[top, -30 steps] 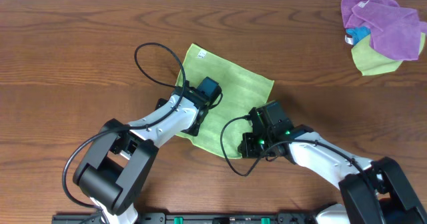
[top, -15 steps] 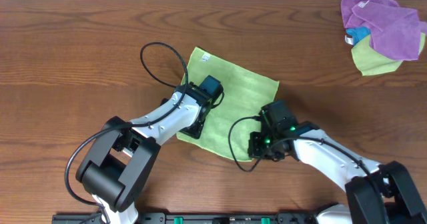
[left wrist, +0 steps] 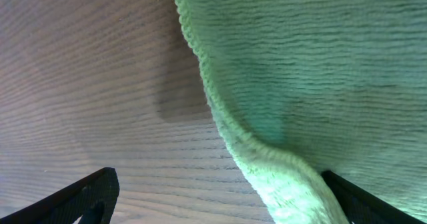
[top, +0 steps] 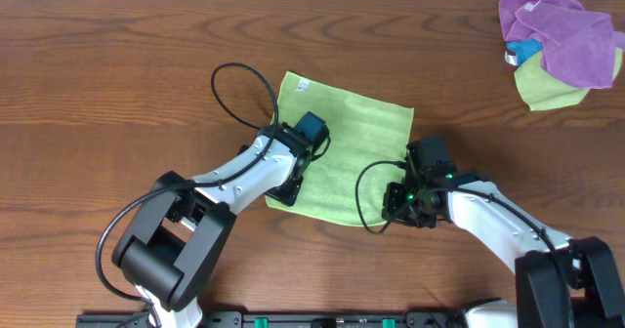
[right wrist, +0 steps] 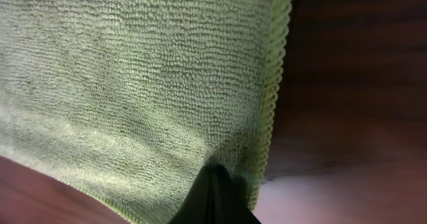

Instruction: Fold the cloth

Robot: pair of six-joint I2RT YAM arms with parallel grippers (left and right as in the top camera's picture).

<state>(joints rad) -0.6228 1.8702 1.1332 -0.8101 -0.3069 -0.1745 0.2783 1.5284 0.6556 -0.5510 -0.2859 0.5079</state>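
Observation:
The cloth's near corner [top: 385,223] sits inward of the far corner, so my right gripper should keep pulling it out until the cloth's side hem [top: 409,130] is straight, then let go.
The light lime-green cloth [top: 352,147] lies near the table's middle, its white tag [top: 301,81] at the far left corner. My left gripper [top: 283,189] stands open low over the cloth's near left edge. In the left wrist view one of its black fingers [left wrist: 80,197] is over bare wood and the other is by the cloth [left wrist: 320,64], whose raised hem runs between them. My right gripper [top: 395,206] is shut on the cloth's near right side. The right wrist view shows the dark fingertips [right wrist: 215,197] pinching the fabric [right wrist: 133,71] just inside its hem.
A purple cloth [top: 562,35] is bunched with a yellower green cloth [top: 547,89] and a small blue thing [top: 522,52] at the far right corner. A black cable [top: 234,94] loops over the wooden table [top: 98,94] left of the cloth.
My right gripper has moved right, still shut on the cloth, dragging its near right side outward. The cloth has shifted right and lies squarer. The left gripper has stayed open, barely moving.

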